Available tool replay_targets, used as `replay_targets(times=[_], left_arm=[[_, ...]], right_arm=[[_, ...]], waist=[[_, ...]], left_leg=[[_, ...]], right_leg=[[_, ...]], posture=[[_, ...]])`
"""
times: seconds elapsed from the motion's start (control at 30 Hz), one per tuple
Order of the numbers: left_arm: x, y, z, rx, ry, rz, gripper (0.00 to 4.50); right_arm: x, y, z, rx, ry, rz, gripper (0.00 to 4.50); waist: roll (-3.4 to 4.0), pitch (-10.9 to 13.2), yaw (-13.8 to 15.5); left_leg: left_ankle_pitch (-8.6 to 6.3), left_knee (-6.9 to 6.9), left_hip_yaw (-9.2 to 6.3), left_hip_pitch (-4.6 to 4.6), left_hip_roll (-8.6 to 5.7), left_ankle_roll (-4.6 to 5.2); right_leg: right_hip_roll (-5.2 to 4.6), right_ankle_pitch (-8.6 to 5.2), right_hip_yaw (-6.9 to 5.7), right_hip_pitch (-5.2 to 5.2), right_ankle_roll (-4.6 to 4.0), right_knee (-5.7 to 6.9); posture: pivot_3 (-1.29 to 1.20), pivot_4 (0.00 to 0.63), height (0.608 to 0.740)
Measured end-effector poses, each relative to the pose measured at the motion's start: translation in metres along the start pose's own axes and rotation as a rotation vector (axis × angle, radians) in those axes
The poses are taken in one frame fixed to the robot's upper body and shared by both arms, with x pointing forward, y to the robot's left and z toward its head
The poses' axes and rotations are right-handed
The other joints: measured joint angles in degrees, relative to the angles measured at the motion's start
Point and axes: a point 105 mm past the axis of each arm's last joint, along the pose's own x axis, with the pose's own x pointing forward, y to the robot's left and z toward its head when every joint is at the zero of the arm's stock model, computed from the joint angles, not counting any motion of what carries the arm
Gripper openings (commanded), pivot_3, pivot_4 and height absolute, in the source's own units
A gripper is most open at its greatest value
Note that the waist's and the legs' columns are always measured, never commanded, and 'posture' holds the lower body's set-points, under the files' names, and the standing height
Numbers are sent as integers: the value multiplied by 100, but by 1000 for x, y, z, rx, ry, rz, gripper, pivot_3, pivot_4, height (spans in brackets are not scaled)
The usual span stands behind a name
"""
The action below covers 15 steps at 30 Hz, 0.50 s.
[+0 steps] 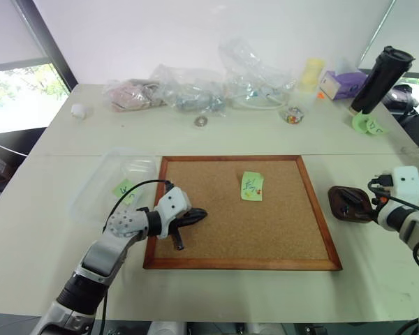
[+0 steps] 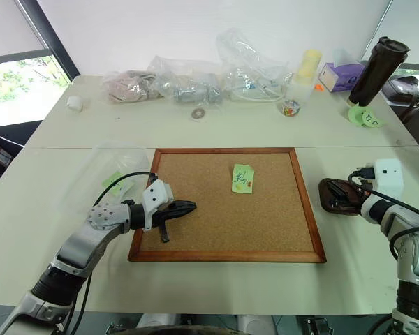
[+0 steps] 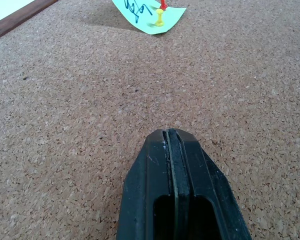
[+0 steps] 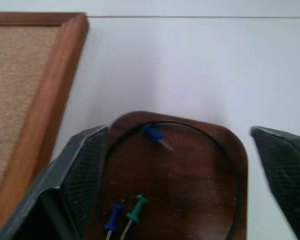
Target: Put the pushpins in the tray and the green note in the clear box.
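The yellow pushpin point(image 1: 248, 196) goes through the green note point(image 1: 252, 184), so I expect the note to come up with it when I pull that last pin from the cork.
The green note point(image 1: 252, 186) lies on the cork board point(image 1: 293, 264), held by a red pushpin point(image 3: 162, 4) and a yellow one point(image 3: 160, 20). My left gripper point(image 1: 199, 214) hovers shut and empty over the board's left part, pointing toward the note. The dark reddish-brown tray point(image 1: 349, 204) sits on the table right of the board. My right gripper point(image 4: 179, 131) stands open just above it, fingers wide on either side. In the tray lie a blue pushpin point(image 4: 111, 225), a green one point(image 4: 135, 210) and another blue one point(image 4: 155, 135). The clear box point(image 1: 98, 188) rests left of the board.
A green note with a dark scribble point(image 1: 126, 188) lies in the clear box. Along the table's back are wrinkly plastic bags point(image 1: 195, 91), a small jar point(image 1: 291, 115), a yellowish cup point(image 1: 311, 73), a purple box point(image 1: 342, 84), a dark bottle point(image 1: 380, 80) and round green papers point(image 1: 369, 125).
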Motion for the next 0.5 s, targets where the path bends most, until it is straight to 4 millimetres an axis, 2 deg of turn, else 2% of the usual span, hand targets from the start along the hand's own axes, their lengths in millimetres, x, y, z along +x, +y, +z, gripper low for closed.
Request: replay_targets(times=[0.27,0.5], left_arm=[[0,-1,2,1,-2,11,0],[-1,-1,2,1,-1,12,0]], right_arm=[[2,1,-15,3,20,8,4405],[-1,0,-13,41,9,22,4405]], waist=[[-1,0,-3],[0,0,-6]], left_leg=[[0,0,0,0,0,0],[0,0,0,-1,1,0]], right_leg=[[-1,0,0,0,0,0],[-1,0,0,0,0,0]], posture=[[0,150,740],[0,150,740]])
